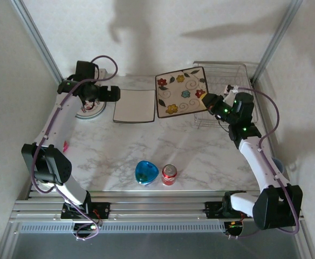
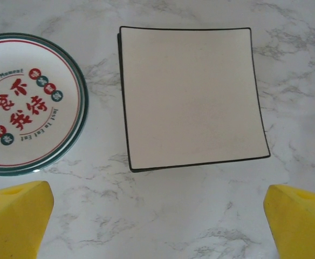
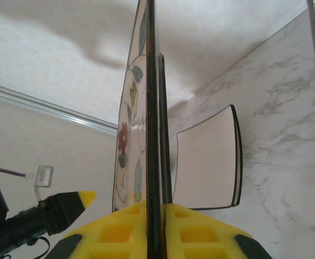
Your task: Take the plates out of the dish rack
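The raised flower plate's free edge (image 1: 157, 97) faces my open left gripper, so my left gripper keeps moving toward the plate until its fingers close around that edge (image 1: 157, 100).
My right gripper (image 1: 207, 100) is shut on the right edge of a square cream plate with flower marks (image 1: 182, 92), held tilted above the table just left of the silver wire dish rack (image 1: 228, 73). In the right wrist view that plate (image 3: 151, 102) stands edge-on between the yellow fingers (image 3: 114, 232). A plain square cream plate (image 1: 134, 106) lies flat on the marble, and a round white plate with red characters (image 2: 28, 108) lies to its left. My left gripper (image 1: 113, 93) hovers open near these two; in its wrist view the square plate (image 2: 190, 97) lies ahead of the spread fingertips (image 2: 17, 216).
A glossy blue bowl (image 1: 146, 172) and a red can (image 1: 169, 174) stand near the table's front edge. A small pink object (image 1: 66, 145) sits by the left arm. Metal frame posts rise at the back corners.
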### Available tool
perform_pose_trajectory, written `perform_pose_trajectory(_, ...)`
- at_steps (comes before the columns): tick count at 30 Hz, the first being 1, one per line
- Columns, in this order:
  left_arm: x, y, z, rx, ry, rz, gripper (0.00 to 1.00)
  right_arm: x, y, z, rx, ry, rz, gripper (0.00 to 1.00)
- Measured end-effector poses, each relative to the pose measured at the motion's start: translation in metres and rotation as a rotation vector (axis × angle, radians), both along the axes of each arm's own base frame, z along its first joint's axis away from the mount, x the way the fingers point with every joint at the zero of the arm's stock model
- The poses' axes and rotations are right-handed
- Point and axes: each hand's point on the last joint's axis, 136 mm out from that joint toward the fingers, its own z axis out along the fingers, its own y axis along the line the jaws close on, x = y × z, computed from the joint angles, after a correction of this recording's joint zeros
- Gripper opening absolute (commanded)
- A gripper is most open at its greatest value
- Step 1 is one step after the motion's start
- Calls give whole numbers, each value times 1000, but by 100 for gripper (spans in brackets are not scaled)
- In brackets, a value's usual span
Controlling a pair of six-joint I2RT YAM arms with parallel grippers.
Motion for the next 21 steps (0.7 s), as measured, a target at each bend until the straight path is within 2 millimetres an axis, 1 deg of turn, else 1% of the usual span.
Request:
perform_pose_trajectory(3,-1,-12,2,-53,2,-36,100,-2,-1,6,16,-33,-4,0)
perform_pose_trajectory(5,-1,-25,6,-114,-6,-80,100,-3,0,9,25,-48,-4,0)
perform_pose_trajectory(9,-2,-65,21,-322,-38,-218,100,-3,1,13,44,-68,-3,0)
perform_pose_trajectory(11,-4,-85,22,-443,-40,-284,100,-3,1,15,48,-75,-3,0)
perform_pose_trajectory(13,-8,-104,18,-578,-27,-336,100,-2,2,18,57,-84,-1,0)
perform_pose_trajectory(17,-12,-130,15,-769,-2,-401,100,0,6,23,76,-102,10,0)
perform_pose_trajectory(21,-14,-149,24,-891,-3,-461,100,3,12,22,90,-105,21,0)
